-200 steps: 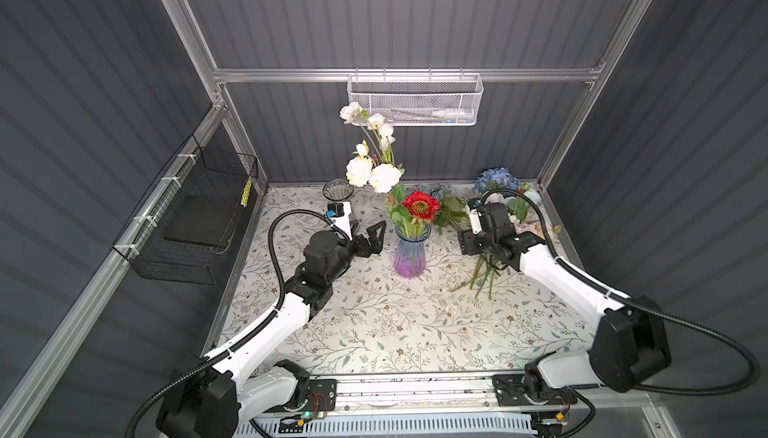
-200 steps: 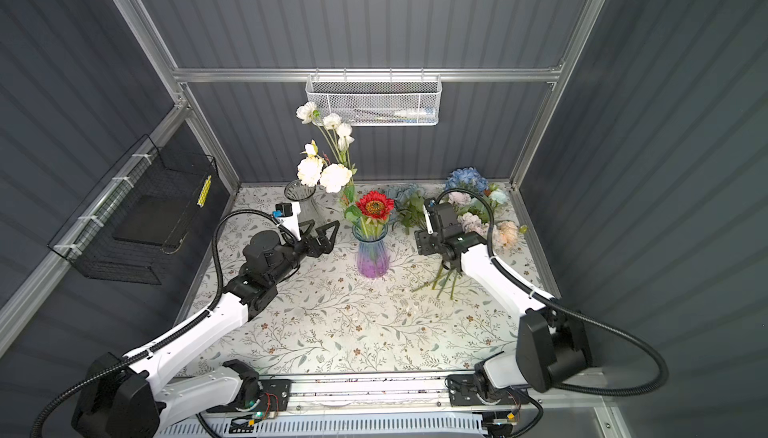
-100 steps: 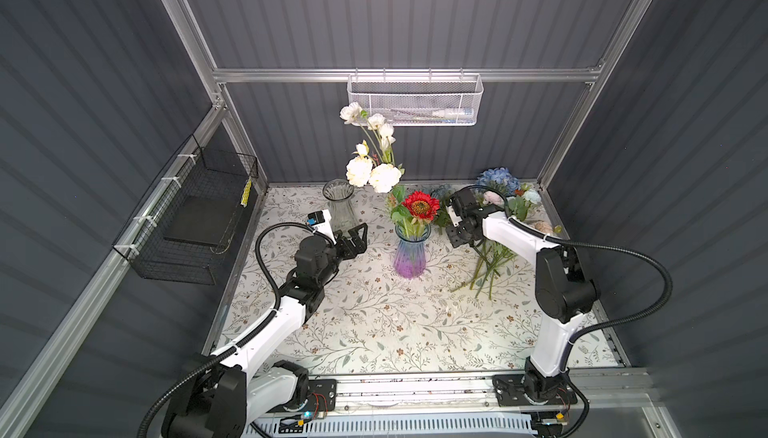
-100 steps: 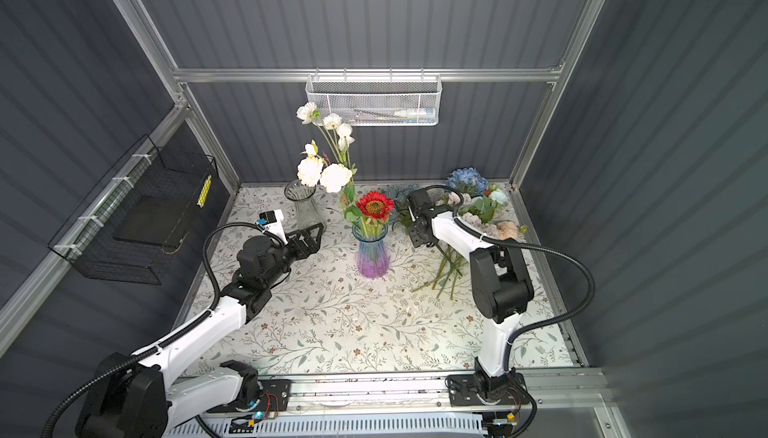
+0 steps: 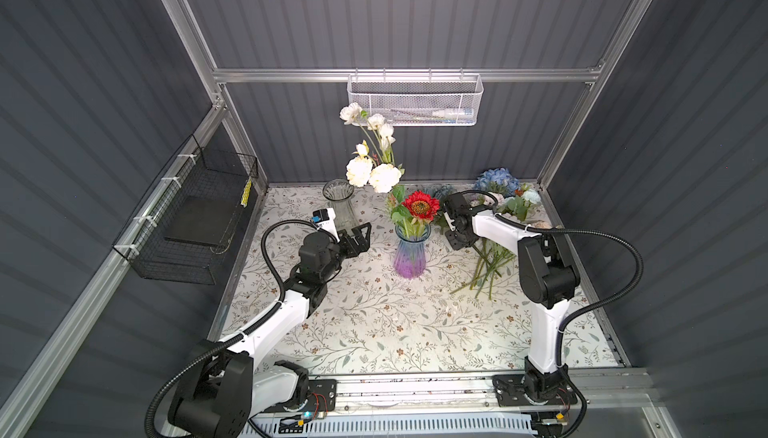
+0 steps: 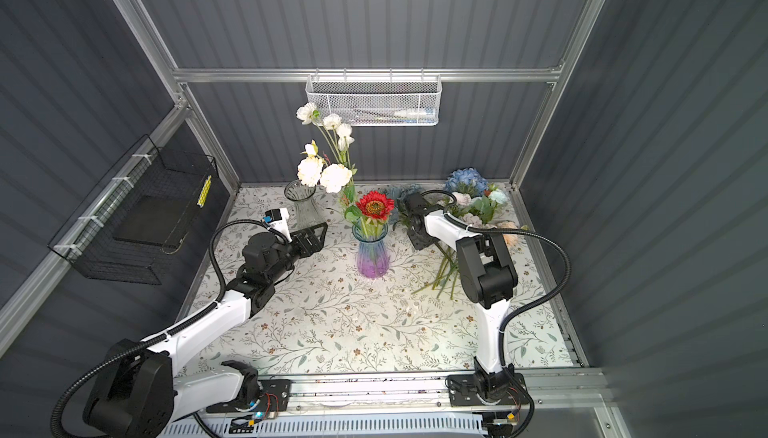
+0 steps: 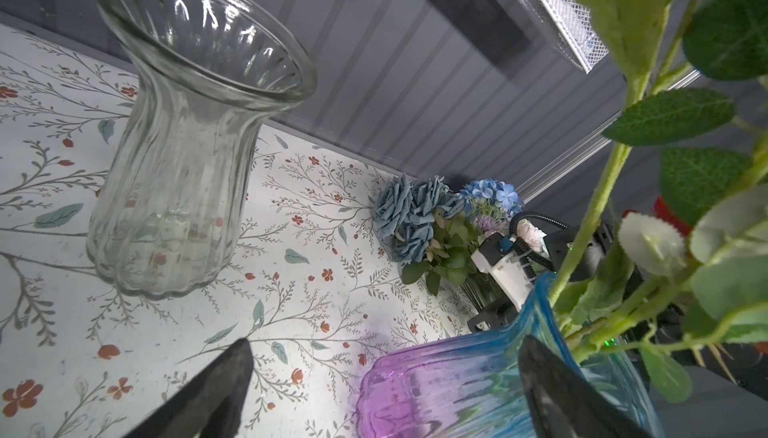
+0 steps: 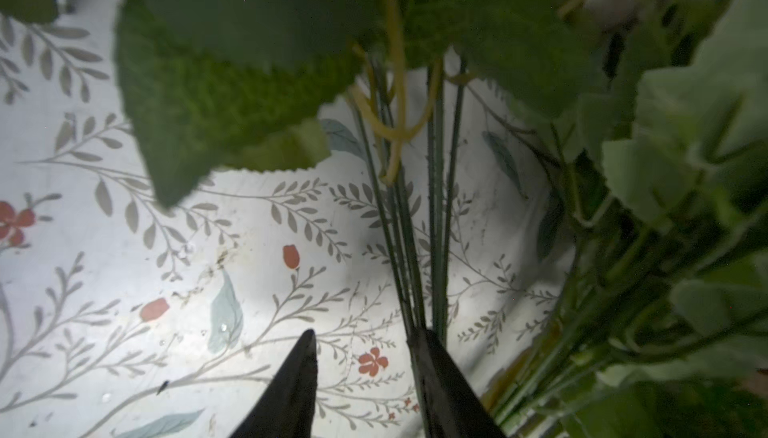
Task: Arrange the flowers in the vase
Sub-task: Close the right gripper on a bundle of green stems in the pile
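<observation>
I need to open my right gripper wider because the dusty-blue roses' stems (image 8: 418, 319) rest against the end of one finger. I should move over until the fingers are on both sides of the stems (image 8: 416, 282), then close.
The blue-to-purple vase (image 5: 410, 255) (image 6: 372, 255) (image 7: 457, 382) stands mid-table. It holds a red daisy (image 5: 420, 206) and tall white flowers (image 5: 370, 174). More flowers lie in a pile at the back right, with a blue hydrangea (image 5: 496, 178) (image 7: 494, 194), dusty-blue roses (image 7: 411, 211) and stems (image 5: 486, 265) (image 8: 415, 248). My right gripper (image 5: 455, 242) (image 6: 417, 242) (image 8: 363, 338) points down at the pile's left edge. Its jaws are narrow but apart, with only cloth between them, and thin stems meet one fingertip (image 8: 419, 340). My left gripper (image 5: 365, 237) (image 7: 386, 342) hangs wide open and empty, left of the vase.
A clear ribbed glass vase (image 5: 338, 203) (image 7: 187, 165) stands empty at the back left, beside my left wrist. A white mesh basket (image 5: 415, 99) hangs on the back wall and a black wire basket (image 5: 195, 219) on the left wall. The floral tablecloth (image 5: 395, 323) covers the table.
My right arm has folded back at the elbow, and its gripper has shifted left along the pile while its jaws narrowed. My left gripper has backed slightly away from the vase, still open.
</observation>
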{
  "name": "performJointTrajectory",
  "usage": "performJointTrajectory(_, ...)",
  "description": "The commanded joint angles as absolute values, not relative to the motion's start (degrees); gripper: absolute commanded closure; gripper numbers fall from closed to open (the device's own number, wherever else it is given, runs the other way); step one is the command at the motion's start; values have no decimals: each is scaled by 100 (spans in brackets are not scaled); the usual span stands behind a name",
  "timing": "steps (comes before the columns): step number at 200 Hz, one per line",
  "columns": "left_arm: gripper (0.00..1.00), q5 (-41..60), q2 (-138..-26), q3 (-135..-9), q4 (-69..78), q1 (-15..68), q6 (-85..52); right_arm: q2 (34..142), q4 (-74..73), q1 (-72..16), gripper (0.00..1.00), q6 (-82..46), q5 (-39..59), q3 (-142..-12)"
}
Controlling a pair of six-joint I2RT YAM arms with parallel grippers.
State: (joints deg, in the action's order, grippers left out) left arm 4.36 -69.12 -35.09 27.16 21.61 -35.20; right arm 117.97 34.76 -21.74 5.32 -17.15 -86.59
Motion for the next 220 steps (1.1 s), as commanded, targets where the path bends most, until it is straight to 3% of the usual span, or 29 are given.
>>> performJointTrajectory(1, 1, 568, -7012, -3691, 2920, 2162, -3629, 11777, 3637, -2100, 71, 560, -1492, -8612)
performJointTrajectory(26, 1, 598, -7038, -3678, 2978, 2162, -3665, 11514, 3573, -2079, 77, 369, -631, -8421)
performJointTrajectory(62, 0, 598, -7006, -3652, 3006, 2162, -3683, 11045, 3364, -2079, 75, -145, 671, -8148)
performJointTrajectory(90, 1, 593, -6959, -3637, 2977, 2162, -3672, 10644, 3274, -2083, 72, -347, 996, -7972)
performJointTrajectory(118, 1, 477, -6852, -3617, 2863, 2162, -3599, 10243, 3105, -2072, 59, -237, 178, -7755)
performJointTrajectory(146, 1, 437, -6823, -3599, 2830, 2162, -3578, 10495, 3454, -1979, 43, 28, -515, -8032)
performJointTrajectory(176, 1, 457, -6829, -3581, 2849, 2162, -3604, 10957, 3581, -1952, 39, 196, -637, -8283)
performJointTrajectory(220, 1, 448, -6755, -3588, 2760, 2162, -3595, 11460, 3563, -1925, 42, 258, -807, -8504)
